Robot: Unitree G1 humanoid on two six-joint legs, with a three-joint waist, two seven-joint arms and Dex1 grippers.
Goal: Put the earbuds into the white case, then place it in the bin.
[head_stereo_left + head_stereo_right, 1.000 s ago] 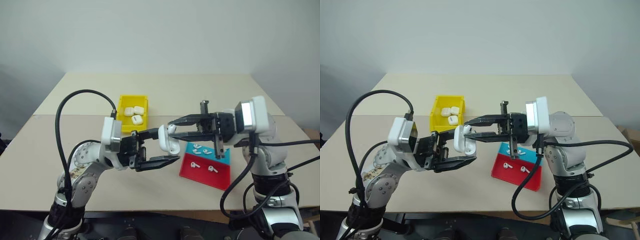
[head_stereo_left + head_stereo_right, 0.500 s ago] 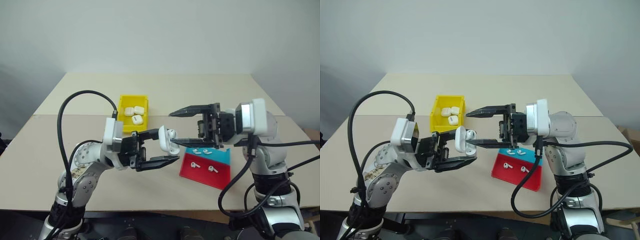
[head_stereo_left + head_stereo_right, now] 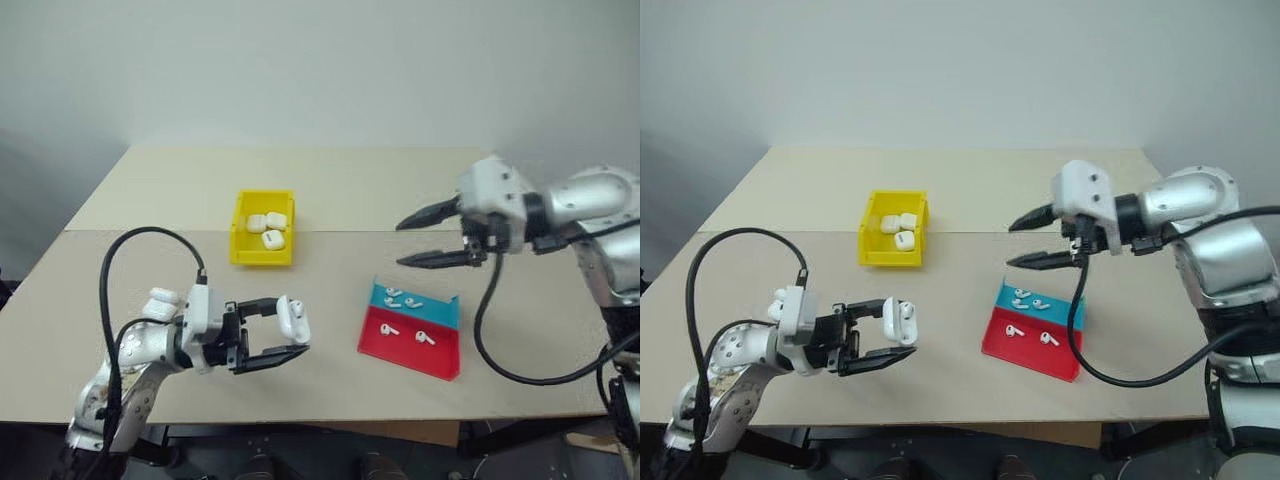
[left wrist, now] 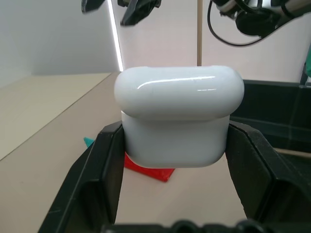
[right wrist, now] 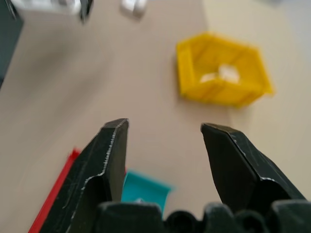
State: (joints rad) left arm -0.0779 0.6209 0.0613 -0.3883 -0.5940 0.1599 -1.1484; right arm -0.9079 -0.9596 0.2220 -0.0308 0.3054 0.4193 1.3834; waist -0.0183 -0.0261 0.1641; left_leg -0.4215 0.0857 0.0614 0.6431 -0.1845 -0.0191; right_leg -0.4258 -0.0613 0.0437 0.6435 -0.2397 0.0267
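The robot's open right gripper should keep going down toward an earbud in the tray's blue part [image 3: 413,303], which lies apart from its neighbours, until the fingers surround the earbud's head.
My left gripper [image 3: 295,328] is shut on the white case [image 3: 294,318], held just above the near left part of the table. In the left wrist view the case [image 4: 179,116] sits between the fingers [image 4: 104,165] with its lid at the top. My right gripper [image 3: 400,244] hangs open and empty above the table's right side, beyond the tray and pointing left. Several earbuds [image 3: 392,296] lie on the red-and-blue tray [image 3: 440,358]. The yellow bin [image 3: 243,215] stands at the middle left with three white cases inside. The right wrist view looks past open fingers [image 5: 112,155] to the bin [image 5: 184,63].
The tan table [image 3: 150,190] has bare room around the bin and between the bin and the tray. A black cable [image 3: 110,290] loops over my left arm, and another cable [image 3: 490,340] hangs from my right arm beside the tray.
My right gripper opened, let go at the case and swung away to the right. My left gripper sank down and to the left with the case still in it.
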